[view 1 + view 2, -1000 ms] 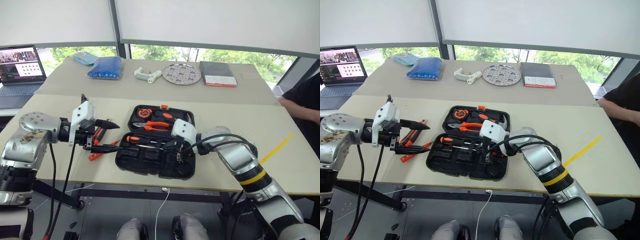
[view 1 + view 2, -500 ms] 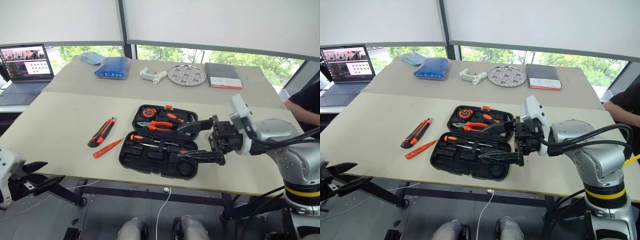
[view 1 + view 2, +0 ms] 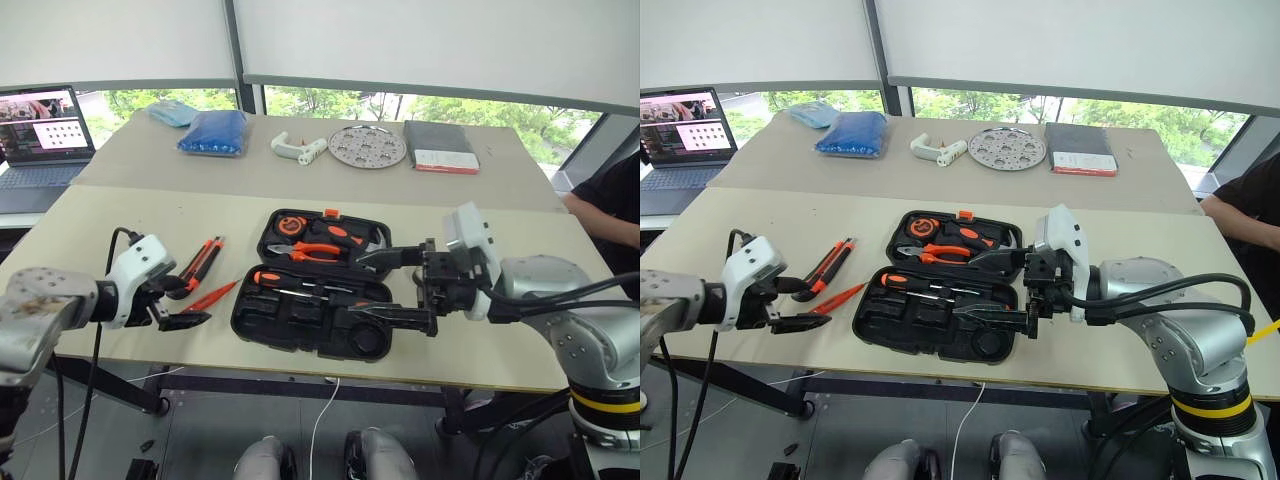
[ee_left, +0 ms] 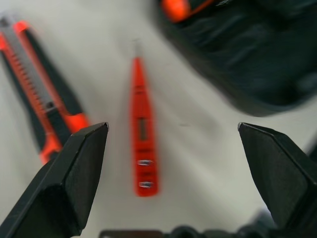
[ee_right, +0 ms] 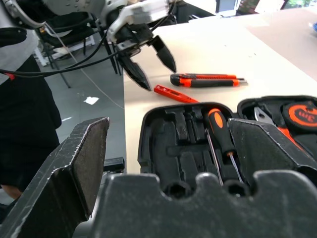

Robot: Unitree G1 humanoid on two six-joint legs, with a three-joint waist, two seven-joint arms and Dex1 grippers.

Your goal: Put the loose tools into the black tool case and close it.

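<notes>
Empty molded grooves (image 3: 276, 301) can be seen beside the screwdriver in the black tool case, so the tester screwdriver (image 3: 212, 297) will settle into them when the robot lowers it.
The black tool case (image 3: 300, 320) lies open mid-table with two orange-and-black screwdrivers (image 3: 290, 283) in its near half. An orange-black utility knife (image 3: 203, 262) and a slim orange tester screwdriver (image 3: 212, 296) lie loose on the table left of it. My left gripper (image 3: 188, 302) hangs open just above the table, pointing at the tester screwdriver (image 4: 142, 134), with the knife (image 4: 42, 94) off to one side. My right gripper (image 3: 372, 286) is open and empty over the case's right part, pointing left. From the right wrist, the case (image 5: 163, 144) sits between its fingers (image 5: 89, 163).
Orange-handled pliers (image 3: 315, 250) and a tape measure (image 3: 290, 225) sit in the case's far half. Along the back are a laptop (image 3: 40, 125), a blue bag (image 3: 212, 133), a white part (image 3: 297, 148), a round perforated plate (image 3: 367, 146) and a dark book (image 3: 437, 147). A person (image 3: 612, 200) is at the right edge.
My right gripper has opened and drawn back from inside the case. My left gripper drew back to the table's front edge, then returned beside the tester screwdriver. The camera view has shifted.
</notes>
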